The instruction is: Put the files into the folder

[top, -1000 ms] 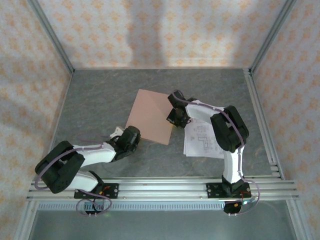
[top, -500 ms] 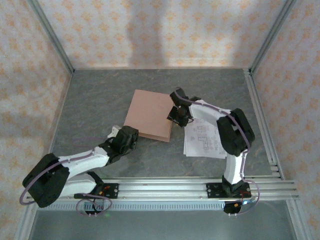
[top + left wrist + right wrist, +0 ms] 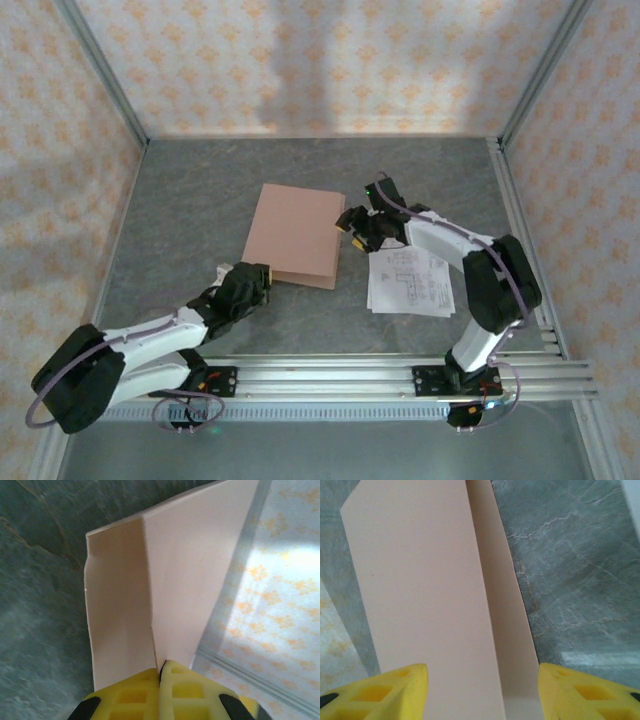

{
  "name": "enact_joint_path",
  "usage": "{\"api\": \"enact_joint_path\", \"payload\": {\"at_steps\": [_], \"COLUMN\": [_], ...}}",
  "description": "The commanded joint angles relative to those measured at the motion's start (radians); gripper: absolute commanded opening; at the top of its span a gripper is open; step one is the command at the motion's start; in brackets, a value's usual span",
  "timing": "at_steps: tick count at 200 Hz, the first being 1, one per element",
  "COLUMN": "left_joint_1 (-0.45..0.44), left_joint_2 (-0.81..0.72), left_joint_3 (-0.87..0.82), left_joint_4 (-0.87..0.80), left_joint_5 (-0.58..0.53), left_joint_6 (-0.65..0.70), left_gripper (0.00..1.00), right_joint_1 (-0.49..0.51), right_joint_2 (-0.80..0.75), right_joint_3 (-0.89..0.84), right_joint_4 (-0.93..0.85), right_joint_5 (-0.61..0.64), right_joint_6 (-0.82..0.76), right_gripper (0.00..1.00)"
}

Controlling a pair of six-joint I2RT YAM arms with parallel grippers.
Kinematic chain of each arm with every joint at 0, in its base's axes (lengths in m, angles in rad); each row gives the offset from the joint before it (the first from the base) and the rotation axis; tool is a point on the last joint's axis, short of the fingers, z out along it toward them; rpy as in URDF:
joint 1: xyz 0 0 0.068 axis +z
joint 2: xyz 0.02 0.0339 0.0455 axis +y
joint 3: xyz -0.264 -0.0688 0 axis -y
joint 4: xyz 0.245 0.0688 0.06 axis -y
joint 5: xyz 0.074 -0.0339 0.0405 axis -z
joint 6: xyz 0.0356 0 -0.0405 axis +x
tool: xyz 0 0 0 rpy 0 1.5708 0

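My left gripper is holding the folder's cover point(image 3: 275, 270) next to the folder's spine and is barely lifting it, so next my left gripper grips the cover's free edge point(image 3: 338, 258) and swings the cover open.
The pinkish-brown folder point(image 3: 296, 235) lies on the grey table, its cover slightly raised along the near edge. My left gripper point(image 3: 262, 277) is at the folder's near left corner. In the left wrist view its yellow fingers point(image 3: 135, 695) are pressed together on an edge of the folder point(image 3: 195, 570), with a second flap beside it. My right gripper point(image 3: 350, 222) sits at the folder's right edge, open. In the right wrist view its fingertips point(image 3: 395, 690) stand wide apart over the folder point(image 3: 420, 580), holding nothing. The files point(image 3: 410, 282), white sheets with line diagrams, lie to the right of the folder.
The grey table point(image 3: 200, 190) is boxed in by patterned walls with metal posts point(image 3: 100, 70) at the back corners. An aluminium rail point(image 3: 330, 372) carrying both arm bases runs along the near edge. The right arm's forearm point(image 3: 440, 238) crosses above the files.
The right gripper opened, let go of the folder's cover and rose. The cover dropped lower and the folder turned squarer. The left arm rose a little, still shut on the corner.
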Motion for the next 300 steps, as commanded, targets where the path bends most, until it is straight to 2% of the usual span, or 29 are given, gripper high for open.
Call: {"api": "enact_joint_path", "payload": {"at_steps": [1, 36, 66, 106, 129, 138, 145, 147, 163, 172, 178, 201, 220, 246, 268, 300], "left_joint_1": [-0.011, -0.011, -0.011, -0.010, -0.012, -0.011, -0.011, -0.011, -0.012, -0.013, -0.016, -0.025, -0.037, -0.145, -0.305, -0.492], "left_joint_2": [-0.040, -0.089, -0.096, -0.089, -0.101, -0.110, -0.123, -0.126, -0.173, -0.200, -0.216, -0.241, -0.192, -0.057, 0.071, 0.287], "left_joint_3": [-0.017, -0.039, -0.046, -0.049, -0.038, -0.031, -0.014, -0.008, 0.083, 0.165, 0.229, 0.437, 0.560, 0.733, 0.901, 1.051], "left_joint_4": [0.028, 0.008, 0.010, 0.022, -0.020, -0.047, -0.096, -0.112, -0.304, -0.443, -0.564, -0.862, -0.966, -1.071, -1.145, -1.253], "left_joint_5": [-0.004, 0.013, 0.037, 0.057, 0.068, 0.072, 0.082, 0.083, 0.095, 0.090, 0.073, -0.007, 0.001, -0.047, -0.232, -0.545], "left_joint_6": [-0.059, -0.073, -0.076, -0.078, -0.059, -0.036, -0.013, -0.003, 0.124, 0.222, 0.288, 0.577, 0.855, 1.187, 1.413, 1.518], "left_gripper": [0.00, 0.00, 0.00, 0.00, 0.00, 0.00, 0.00, 0.04, 0.51, 0.69, 0.75, 0.77, 0.77, 0.74, 0.73, 0.76], "right_joint_1": [0.001, 0.000, 0.003, 0.024, 0.033, 0.038, 0.044, 0.047, 0.070, 0.083, 0.092, 0.113, 0.126, 0.151, 0.169, 0.175], "right_joint_2": [0.060, 0.157, 0.197, 0.235, 0.201, 0.175, 0.154, 0.149, 0.126, 0.134, 0.143, 0.173, 0.178, 0.186, 0.215, 0.238], "right_joint_3": [-0.016, 0.022, 0.060, 0.128, 0.127, 0.130, 0.144, 0.150, 0.238, 0.304, 0.347, 0.452, 0.498, 0.569, 0.654, 0.716], "right_joint_4": [0.143, 0.224, 0.251, 0.245, 0.246, 0.226, 0.180, 0.163, -0.015, -0.115, -0.184, -0.322, -0.365, -0.416, -0.474, -0.504], "right_joint_5": [-0.080, -0.130, -0.135, -0.117, -0.055, -0.019, 0.015, 0.024, 0.109, 0.146, 0.165, 0.211, 0.237, 0.275, 0.287, 0.263], "right_joint_6": [0.037, 0.074, 0.100, 0.114, 0.125, 0.117, 0.099, 0.091, 0.006, -0.040, -0.063, -0.092, -0.068, -0.040, -0.028, 0.009], "right_gripper": [0.60, 0.60, 0.52, 0.34, 0.14, 0.01, 0.00, 0.00, 0.00, 0.00, 0.00, 0.00, 0.00, 0.00, 0.00, 0.00]}}
